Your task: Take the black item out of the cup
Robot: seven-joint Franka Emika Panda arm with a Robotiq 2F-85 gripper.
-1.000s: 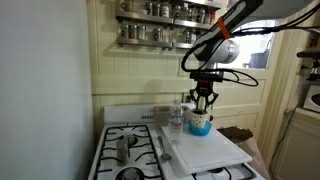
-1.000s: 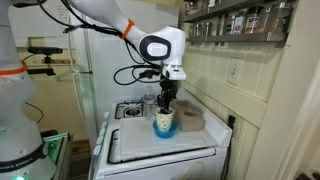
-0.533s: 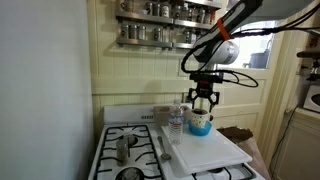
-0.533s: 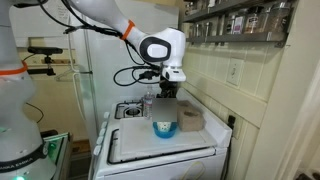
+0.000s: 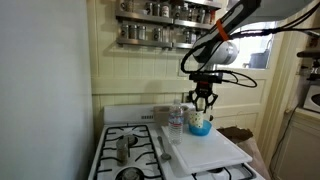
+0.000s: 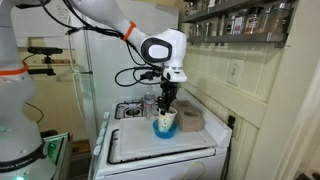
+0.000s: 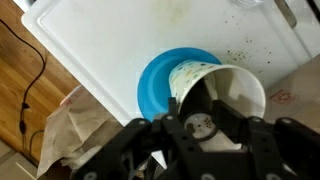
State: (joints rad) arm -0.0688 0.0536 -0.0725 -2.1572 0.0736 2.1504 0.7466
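Note:
My gripper's fingers are closed and the cup's rim [image 7: 238,70] tilts with them. My gripper should open, let the cup stand up straight, and then close on just the black item [image 7: 201,125].
The cup [image 5: 200,124] [image 6: 165,123], white with coloured dots, is tipped to one side in a bright blue bowl on a white cutting board [image 5: 208,151] [image 6: 140,146]. My gripper [image 5: 203,107] [image 6: 166,108] points straight down into its mouth. In the wrist view the cup [image 7: 188,76] lies right under the gripper [image 7: 207,118]. The black item [image 7: 200,126] shows its pale round end with small holes, and the two dark fingers [image 7: 193,101] are on either side of it. In both exterior views the fingers and the cup rim hide the item.
A clear plastic bottle [image 5: 177,119] [image 6: 149,103] stands next to the cup at the board's edge. A brown paper bag [image 6: 189,118] [image 7: 68,138] lies beside the board. A grey utensil lies between the stove burners and the board. A spice rack [image 5: 166,24] hangs on the wall above.
Half a second ago the jaws stood about as wide open as now and at about the same height. They have since stayed in the cup, as one second ago.

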